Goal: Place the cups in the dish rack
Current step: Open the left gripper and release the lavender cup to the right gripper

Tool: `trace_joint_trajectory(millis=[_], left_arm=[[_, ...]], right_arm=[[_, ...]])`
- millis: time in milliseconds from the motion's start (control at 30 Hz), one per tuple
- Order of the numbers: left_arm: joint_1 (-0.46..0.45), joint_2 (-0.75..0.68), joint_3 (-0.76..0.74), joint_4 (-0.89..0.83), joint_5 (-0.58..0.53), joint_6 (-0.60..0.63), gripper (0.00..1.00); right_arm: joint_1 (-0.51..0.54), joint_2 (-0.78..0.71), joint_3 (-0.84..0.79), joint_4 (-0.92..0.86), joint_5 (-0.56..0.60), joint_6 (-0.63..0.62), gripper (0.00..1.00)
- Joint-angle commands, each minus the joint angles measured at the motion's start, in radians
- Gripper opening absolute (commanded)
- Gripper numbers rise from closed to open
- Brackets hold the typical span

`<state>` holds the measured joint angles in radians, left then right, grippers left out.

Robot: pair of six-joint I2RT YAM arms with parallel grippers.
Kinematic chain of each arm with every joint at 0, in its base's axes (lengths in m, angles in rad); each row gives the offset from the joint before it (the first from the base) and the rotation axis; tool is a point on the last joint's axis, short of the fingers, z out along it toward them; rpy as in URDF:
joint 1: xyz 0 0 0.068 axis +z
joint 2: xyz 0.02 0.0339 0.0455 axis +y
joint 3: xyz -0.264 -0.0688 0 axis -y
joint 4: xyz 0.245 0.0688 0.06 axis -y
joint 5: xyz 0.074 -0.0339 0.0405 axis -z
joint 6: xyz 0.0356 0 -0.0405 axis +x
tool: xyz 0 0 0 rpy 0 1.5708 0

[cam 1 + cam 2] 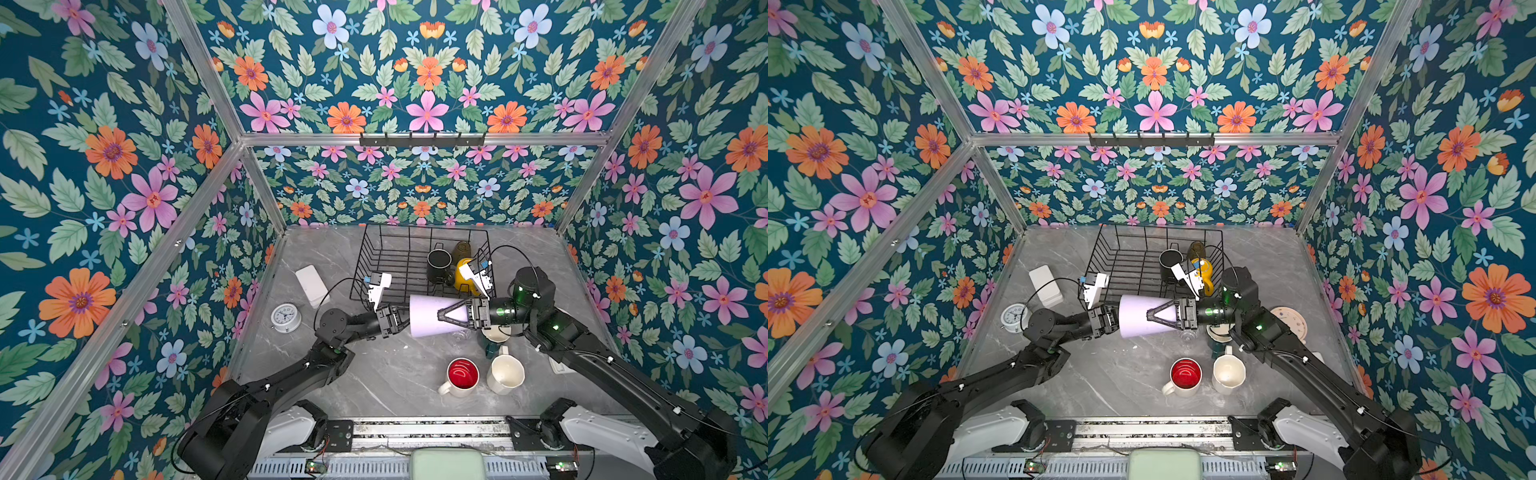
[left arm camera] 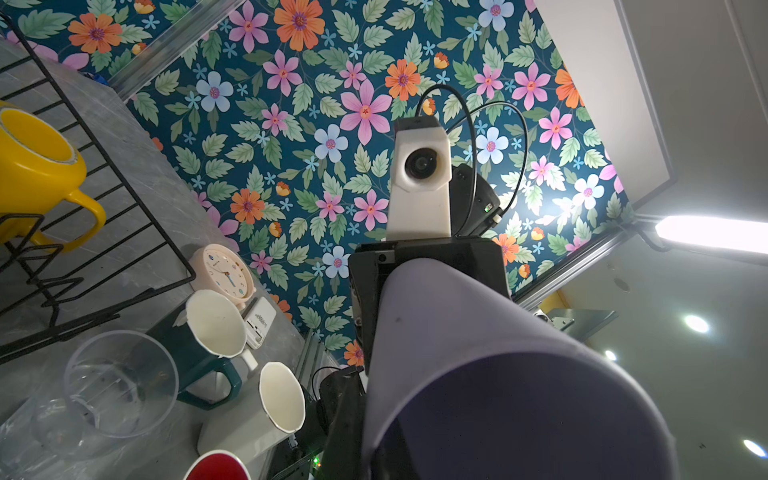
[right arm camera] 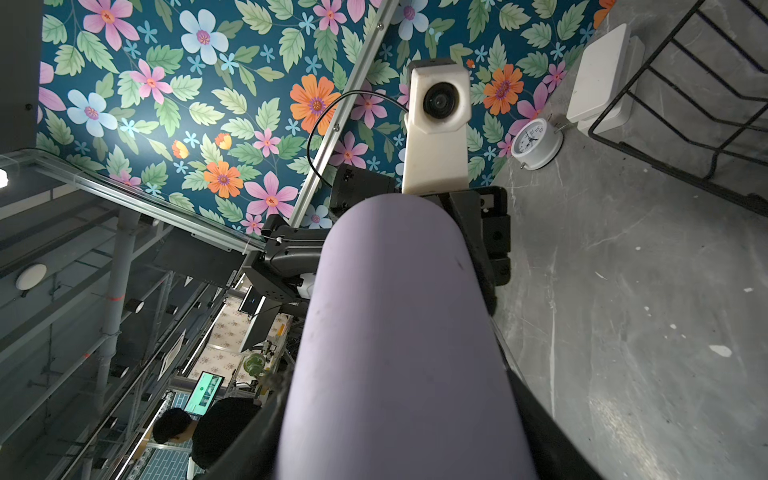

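Observation:
I should take the tumbler's narrow base [image 1: 461,314] with my right gripper and put the tumbler opening-down in the dish rack, because my left gripper is holding the lilac tumbler by its wide opening [image 1: 414,316].
The lilac tumbler [image 1: 424,316] [image 1: 1136,316] hangs on its side above the table, just in front of the dish rack [image 1: 365,249]. My left gripper [image 1: 406,318] [image 2: 374,436] is shut on the rim of its wide mouth. My right gripper [image 1: 440,318] [image 3: 399,395] straddles its narrow base end, fingers against both sides. In the rack stand a black mug [image 1: 439,262], a yellow mug [image 1: 462,276] and an amber tumbler [image 1: 461,249]. On the table are a clear glass [image 2: 120,382], a dark green mug [image 2: 208,332], a white red-inside mug [image 1: 462,374] and a cream mug [image 1: 505,374].
A white alarm clock [image 1: 285,318] and a flat white box [image 1: 311,284] lie left of the rack. A pale pink clock [image 1: 1289,322] sits by the right wall behind my right arm. Floral walls close in three sides.

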<state>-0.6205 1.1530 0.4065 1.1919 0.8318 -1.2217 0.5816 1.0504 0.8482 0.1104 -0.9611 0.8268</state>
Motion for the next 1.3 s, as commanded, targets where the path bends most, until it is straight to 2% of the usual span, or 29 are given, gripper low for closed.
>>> trace_joint_trajectory(millis=[0, 233, 433, 600, 633, 700, 733, 867, 967, 1067, 1133, 1267], left_arm=[[-0.001, -0.007, 0.006, 0.158, -0.033, -0.021, 0.00], [-0.001, -0.022, -0.002, 0.142, -0.041, -0.021, 0.00], [0.001, -0.035, -0.001, 0.109, -0.042, -0.010, 0.00], [0.005, -0.045, 0.001, 0.079, -0.041, 0.000, 0.18], [0.006, -0.046, 0.001, 0.073, -0.040, 0.003, 0.25], [0.009, -0.051, 0.004, 0.055, -0.036, 0.012, 0.51], [0.010, -0.054, 0.005, 0.047, -0.036, 0.016, 0.59], [0.017, -0.083, -0.007, -0.027, -0.056, 0.066, 0.78], [0.032, -0.136, -0.012, -0.146, -0.092, 0.125, 0.84], [0.049, -0.212, 0.002, -0.354, -0.164, 0.205, 0.87], [0.057, -0.275, 0.025, -0.538, -0.245, 0.284, 0.89], [0.059, -0.413, 0.081, -0.883, -0.489, 0.433, 0.94]], right_arm=[[0.001, 0.003, -0.005, -0.111, 0.095, 0.002, 0.50], [0.001, 0.002, 0.020, -0.141, 0.133, 0.001, 0.30], [0.001, -0.010, 0.040, -0.184, 0.181, -0.004, 0.02], [-0.001, -0.025, 0.077, -0.247, 0.217, -0.028, 0.00], [-0.003, -0.029, 0.084, -0.256, 0.219, -0.031, 0.00], [-0.018, -0.037, 0.104, -0.291, 0.222, -0.042, 0.00], [-0.030, -0.043, 0.112, -0.305, 0.222, -0.045, 0.00], [-0.114, -0.084, 0.140, -0.373, 0.205, -0.058, 0.00], [-0.172, -0.105, 0.188, -0.484, 0.214, -0.109, 0.00], [-0.212, -0.103, 0.253, -0.601, 0.236, -0.170, 0.00], [-0.219, -0.087, 0.307, -0.690, 0.282, -0.223, 0.00], [-0.219, -0.026, 0.421, -0.840, 0.396, -0.316, 0.00]])
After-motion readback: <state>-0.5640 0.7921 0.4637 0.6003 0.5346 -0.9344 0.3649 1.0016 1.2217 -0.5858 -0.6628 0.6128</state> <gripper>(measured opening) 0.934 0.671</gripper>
